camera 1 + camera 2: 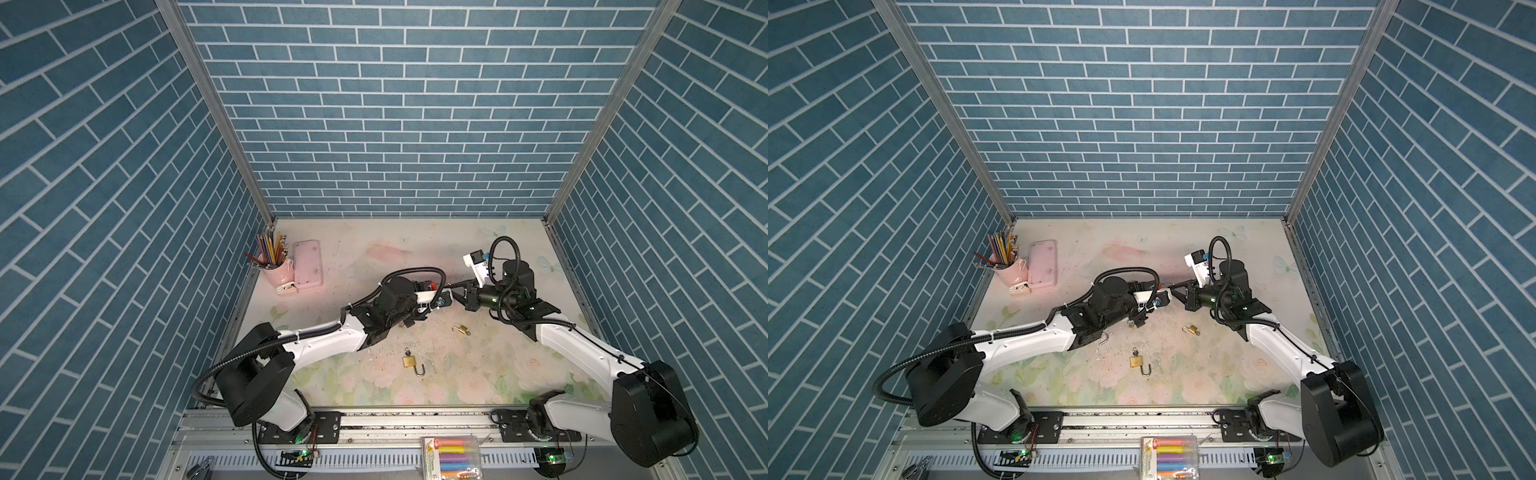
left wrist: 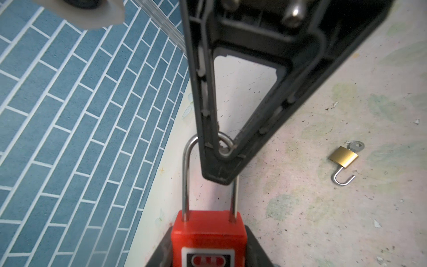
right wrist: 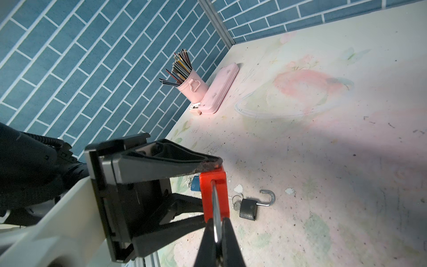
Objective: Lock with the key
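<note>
The red padlock's shackle end (image 2: 191, 145) is in my right gripper, which should open, and my left gripper should turn the padlock's bottom end toward it for the key.
A red padlock (image 2: 208, 233) is held up off the table between my two grippers. My left gripper (image 2: 208, 254) is shut on its body, also in the right wrist view (image 3: 213, 191). Both legs of the long steel shackle (image 2: 185, 175) go down into the body. My right gripper (image 3: 217, 228) is shut on the shackle's bend, and its black fingers (image 2: 258, 129) show from the left wrist view. In both top views the grippers meet mid-table (image 1: 451, 291) (image 1: 1169, 289). A small blue piece (image 3: 195, 183) shows behind the red body; I cannot tell if it is the key.
Two brass padlocks with open shackles lie on the floral table, one larger (image 1: 409, 360) and one small (image 1: 462, 330). A dark padlock (image 3: 248, 208) with a key lies under the grippers. A pink pencil cup (image 1: 276, 266) and a pink case (image 1: 307, 264) stand back left.
</note>
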`<move>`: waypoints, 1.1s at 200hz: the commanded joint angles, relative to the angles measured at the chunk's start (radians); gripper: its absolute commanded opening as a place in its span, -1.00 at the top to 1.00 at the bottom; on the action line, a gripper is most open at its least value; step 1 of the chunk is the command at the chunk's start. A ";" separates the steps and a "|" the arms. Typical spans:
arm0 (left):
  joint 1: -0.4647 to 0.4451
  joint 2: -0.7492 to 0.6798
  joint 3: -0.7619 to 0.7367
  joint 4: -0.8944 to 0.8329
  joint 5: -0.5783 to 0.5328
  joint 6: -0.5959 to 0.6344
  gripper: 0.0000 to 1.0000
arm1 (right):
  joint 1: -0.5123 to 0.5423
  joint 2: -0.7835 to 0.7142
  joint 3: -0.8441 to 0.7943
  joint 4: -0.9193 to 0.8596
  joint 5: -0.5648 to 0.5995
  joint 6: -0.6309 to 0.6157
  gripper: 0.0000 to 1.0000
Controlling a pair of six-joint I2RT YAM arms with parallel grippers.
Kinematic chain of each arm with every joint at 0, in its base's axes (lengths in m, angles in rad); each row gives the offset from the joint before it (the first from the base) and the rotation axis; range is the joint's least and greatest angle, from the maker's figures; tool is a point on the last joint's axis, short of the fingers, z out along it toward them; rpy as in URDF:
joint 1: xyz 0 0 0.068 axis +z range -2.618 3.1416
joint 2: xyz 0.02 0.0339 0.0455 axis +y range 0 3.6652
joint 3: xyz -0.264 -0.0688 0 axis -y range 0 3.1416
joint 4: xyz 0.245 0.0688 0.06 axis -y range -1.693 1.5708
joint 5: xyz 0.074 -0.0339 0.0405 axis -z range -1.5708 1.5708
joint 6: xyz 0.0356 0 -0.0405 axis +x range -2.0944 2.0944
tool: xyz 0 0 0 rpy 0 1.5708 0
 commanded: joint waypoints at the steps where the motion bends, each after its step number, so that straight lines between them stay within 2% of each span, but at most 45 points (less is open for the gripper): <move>1: -0.005 -0.001 0.030 0.173 -0.010 -0.014 1.00 | 0.026 0.020 0.010 -0.030 -0.119 0.046 1.00; 37: -0.006 -0.010 0.071 0.136 0.093 -0.079 1.00 | 0.033 0.066 0.005 -0.018 -0.110 0.039 1.00; 74: -0.006 0.001 0.094 0.151 0.148 -0.143 1.00 | 0.044 0.123 0.017 -0.021 -0.120 0.029 1.00; 121: -0.002 0.026 0.090 0.190 0.139 -0.220 1.00 | 0.044 0.133 0.042 -0.055 -0.090 0.010 1.00; 180: 0.041 0.028 0.030 0.209 0.141 -0.348 1.00 | 0.013 0.058 0.111 -0.174 -0.002 -0.050 0.56; 199: 0.050 0.021 0.011 0.211 0.143 -0.383 1.00 | -0.010 0.015 0.123 -0.202 0.007 -0.063 0.14; 220: 0.053 0.015 0.008 0.198 0.145 -0.416 1.00 | -0.016 -0.037 0.139 -0.235 0.017 -0.090 -0.11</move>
